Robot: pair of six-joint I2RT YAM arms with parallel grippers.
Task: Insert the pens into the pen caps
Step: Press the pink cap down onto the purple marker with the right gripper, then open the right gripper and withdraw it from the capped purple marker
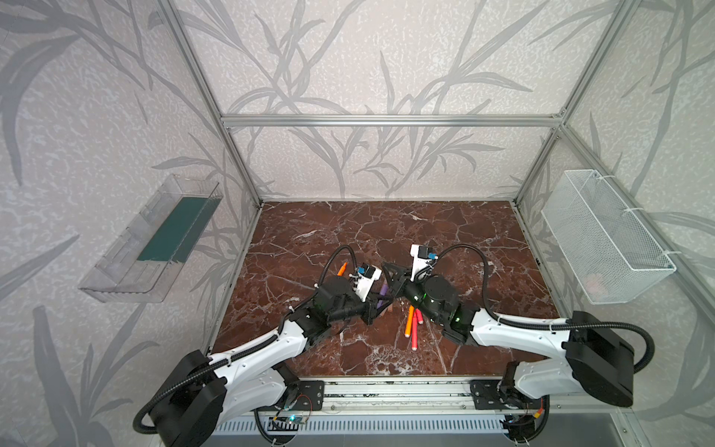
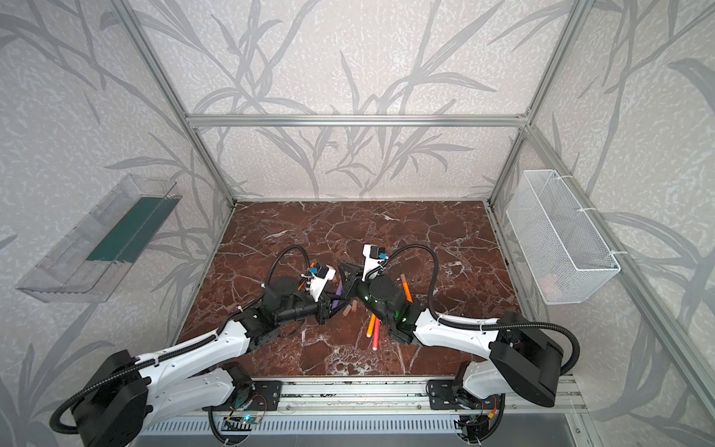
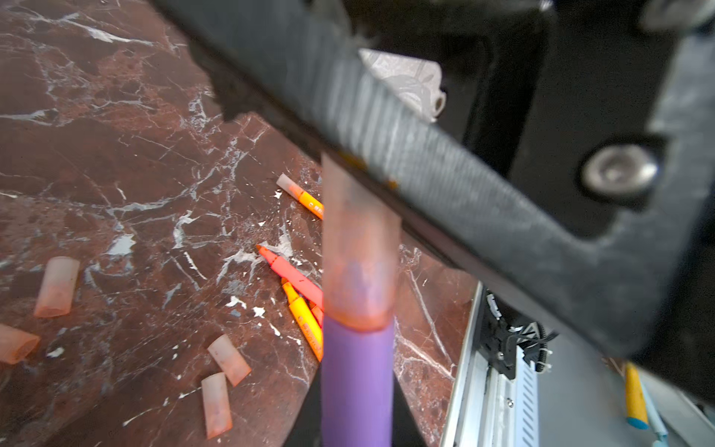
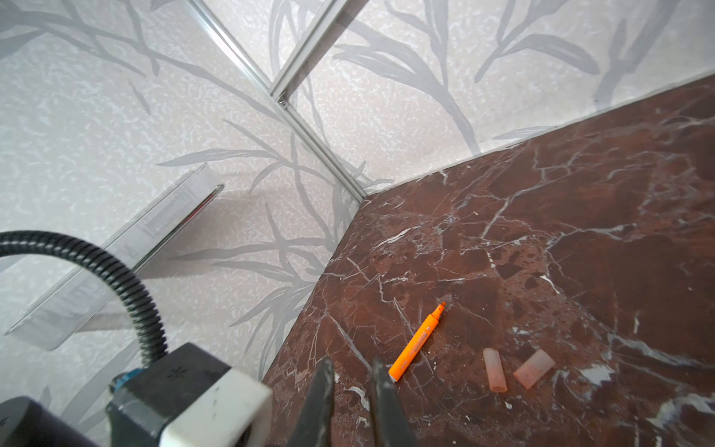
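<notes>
The cap's rim (image 3: 359, 326) is up against the purple pen's body. My right gripper should open, take the capped pen and put it down next to the capped orange pen (image 2: 406, 288).
My left gripper (image 3: 358, 425) is shut on the purple pen (image 3: 358, 387), also seen in both top views (image 1: 383, 291) (image 2: 337, 291). A translucent pen cap (image 3: 360, 263) sits over its tip. The cap's far end is hidden behind a finger of my right gripper (image 1: 389, 276), which is shut on it. In the right wrist view that gripper (image 4: 352, 367) shows a narrow gap at its tips. Loose on the marble lie an orange pen (image 1: 409, 322), a red-pink pen (image 1: 415, 333), an uncapped orange pen (image 4: 419, 340), a capped orange pen (image 3: 300, 195) and several caps (image 3: 57, 286) (image 3: 229, 360) (image 4: 494, 369).
The marble table (image 1: 387, 232) is fenced by an aluminium frame. A clear plastic tray (image 1: 154, 240) hangs on the left wall, a white mesh basket (image 1: 603, 236) on the right wall. A metal rail (image 1: 387, 394) runs along the front edge.
</notes>
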